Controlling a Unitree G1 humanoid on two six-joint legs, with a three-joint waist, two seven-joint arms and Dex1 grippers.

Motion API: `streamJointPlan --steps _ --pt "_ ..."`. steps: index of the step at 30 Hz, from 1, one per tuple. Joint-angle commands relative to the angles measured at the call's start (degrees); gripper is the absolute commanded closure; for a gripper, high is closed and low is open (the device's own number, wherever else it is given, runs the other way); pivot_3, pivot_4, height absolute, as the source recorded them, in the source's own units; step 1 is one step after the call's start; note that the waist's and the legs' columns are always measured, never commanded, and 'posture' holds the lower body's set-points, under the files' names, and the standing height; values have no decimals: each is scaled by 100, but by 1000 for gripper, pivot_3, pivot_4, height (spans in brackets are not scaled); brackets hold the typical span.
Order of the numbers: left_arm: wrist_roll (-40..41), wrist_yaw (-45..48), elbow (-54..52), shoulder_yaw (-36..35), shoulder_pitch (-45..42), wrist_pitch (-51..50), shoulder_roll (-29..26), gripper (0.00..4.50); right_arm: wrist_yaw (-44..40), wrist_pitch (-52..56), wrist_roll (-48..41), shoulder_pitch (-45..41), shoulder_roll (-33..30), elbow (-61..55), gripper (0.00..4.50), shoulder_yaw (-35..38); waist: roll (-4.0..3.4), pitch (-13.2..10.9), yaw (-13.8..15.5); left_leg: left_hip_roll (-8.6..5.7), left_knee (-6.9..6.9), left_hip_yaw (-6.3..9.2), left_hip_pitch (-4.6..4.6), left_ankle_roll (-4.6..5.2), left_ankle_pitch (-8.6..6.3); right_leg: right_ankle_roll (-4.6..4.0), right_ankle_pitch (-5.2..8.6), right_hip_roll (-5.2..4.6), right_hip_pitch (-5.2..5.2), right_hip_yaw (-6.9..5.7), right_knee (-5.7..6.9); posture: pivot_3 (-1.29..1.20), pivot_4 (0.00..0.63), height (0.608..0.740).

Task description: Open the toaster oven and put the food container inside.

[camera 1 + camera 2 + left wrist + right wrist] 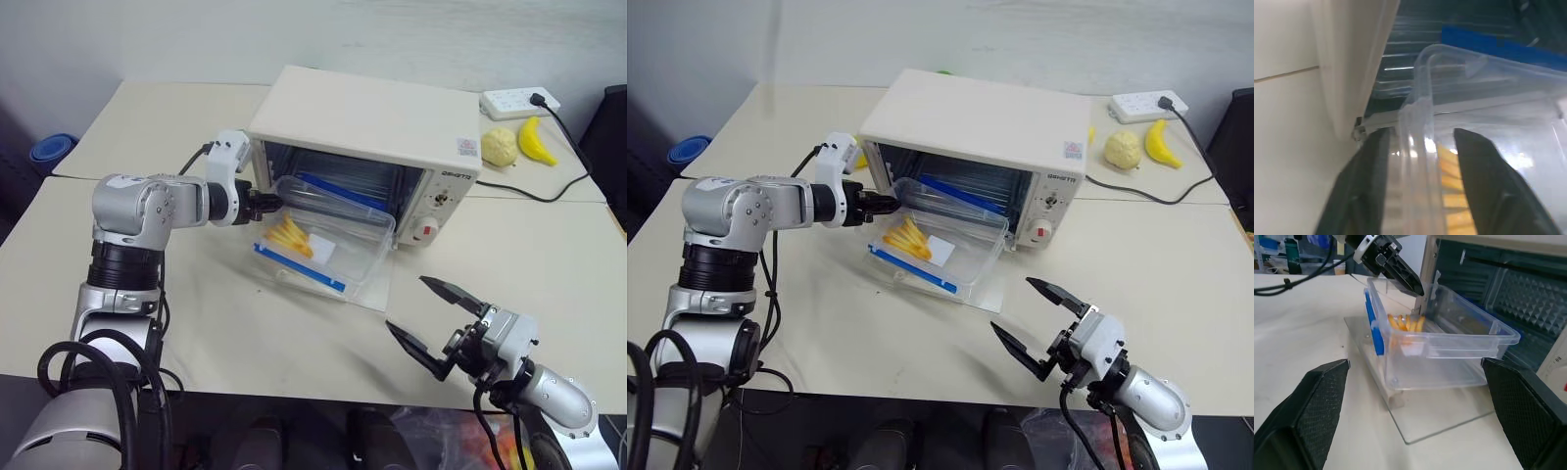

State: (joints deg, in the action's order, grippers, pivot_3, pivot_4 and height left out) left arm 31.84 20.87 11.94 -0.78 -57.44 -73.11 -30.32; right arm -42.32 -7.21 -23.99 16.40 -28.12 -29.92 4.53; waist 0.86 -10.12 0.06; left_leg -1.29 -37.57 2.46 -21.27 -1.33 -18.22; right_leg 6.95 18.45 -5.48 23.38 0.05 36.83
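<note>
The clear food container (321,245) should slide fully in past the oven's glass door when I push it, since the food container's far end (338,196) fits inside the oven's opening.
The cream-white toaster oven (372,117) stands at the back of the table, its glass door (1435,426) folded down flat onto the tabletop. The clear food container (333,245), with blue clips and yellow sticks inside, rests on that door, its far end reaching into the oven's mouth. My left gripper (272,203) is at the container's left wall. In the left wrist view its fingers (1474,161) straddle the rim with a small gap on each side, open. My right gripper (407,304) hangs open near the table's front right, apart from the container.
A white power strip (519,100) lies at the back right, with a banana (534,137) and a pale yellow round fruit (499,147) beside it. A black cord (549,186) runs across the table right of the oven. A blue bowl (51,149) sits off the far left.
</note>
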Motion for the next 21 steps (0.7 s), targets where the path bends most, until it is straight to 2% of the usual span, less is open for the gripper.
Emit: streamJointPlan --steps 1,5,8,9,12,15,19,21 --pt "224 394 -277 -399 1 -65 -193 1871 168 284 -73 -131 -40 -398 0 -50 0 0 -10 0 -1 0 0 0 0 0 0 0 0 0 2 0 150 740" --pt "531 1242 -493 -767 160 264 -660 1871 229 883 -244 -401 -251 -705 0 -55 0 0 -28 0 3 4 1 -1 0 0 0 5 12 12 6 0 150 740" --pt "562 2791 -715 -737 806 1150 -1631 1871 143 1590 -708 -574 -521 -1017 0 -181 -1 1 -82 1 5 7 3 -2 -1 0 0 8 21 24 5 0 150 740" --pt "511 3275 -743 -757 1068 1616 -1867 1857 146 1723 -697 -617 -597 -1074 189 -212 -1 1 -96 0 17 8 13 -2 -1 -1 0 8 20 31 6 0 150 740" --pt "247 4469 -540 -814 2051 3041 -2270 2445 188 2196 -449 -769 -819 -1121 948 -535 -5 2 -73 0 21 12 16 -3 -1 -4 2 3 19 28 -15 0 150 740" --pt "-213 5232 -690 -532 2986 4405 -2356 3356 92 2565 -355 -845 -961 -1089 1987 -920 -4 2 15 -2 16 14 11 1 -3 -5 2 -2 13 26 -33 0 150 740" --pt "-367 5020 -1093 -186 3476 4806 -1702 4500 18 2738 -102 -1213 -899 -784 3301 -1400 -4 2 126 -7 -7 28 -4 20 -13 -5 2 -12 4 30 -42 0 150 740" --pt "-559 4789 -1117 -22 3461 5010 -1364 4500 138 2594 74 -1418 -700 -463 3999 -1443 1 3 143 -9 -29 33 -13 28 -18 0 -1 -14 1 29 -39 0 150 740"
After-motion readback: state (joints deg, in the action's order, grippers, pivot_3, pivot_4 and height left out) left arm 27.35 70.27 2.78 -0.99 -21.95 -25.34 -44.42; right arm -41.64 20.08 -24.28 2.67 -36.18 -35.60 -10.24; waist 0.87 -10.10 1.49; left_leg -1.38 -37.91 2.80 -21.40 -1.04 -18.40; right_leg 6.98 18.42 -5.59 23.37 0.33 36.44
